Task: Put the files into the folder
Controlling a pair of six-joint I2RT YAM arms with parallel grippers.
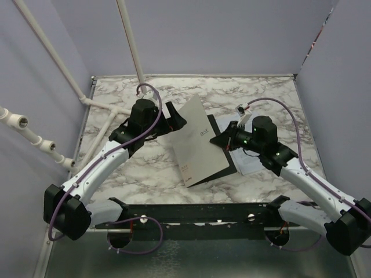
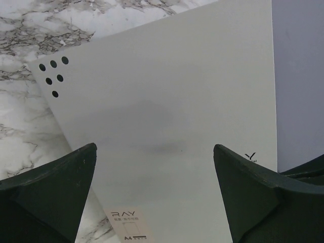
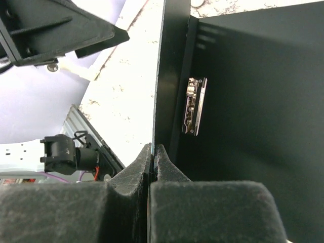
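Note:
My right gripper should turn the cover over until my left gripper can grab the cover's loose edge (image 1: pixel 209 122), because my left gripper is facing the cover's flat grey outside (image 1: pixel 194 139).
The folder stands half open at the table's middle. Its grey cover (image 1: pixel 197 142) is raised and tilted, and its black inside (image 1: pixel 230 167) lies flat beneath. My right gripper (image 1: pixel 217 141) is shut on the cover's free edge (image 3: pixel 169 76) and holds it up. The right wrist view shows the fingertips pinching it (image 3: pixel 153 147) and the silver clip (image 3: pixel 195 106) on the black inside. My left gripper (image 1: pixel 174 119) is open and empty, facing the cover's grey outside (image 2: pixel 167 101) with its reddish label (image 2: pixel 129 225). The files (image 1: pixel 248 167) show as a white sheet edge under my right arm.
White pipes (image 1: pixel 35 136) run along the left wall and over the table's far left. Purple walls close in the table on three sides. A black rail (image 1: pixel 197 214) holding the arm bases crosses the near edge.

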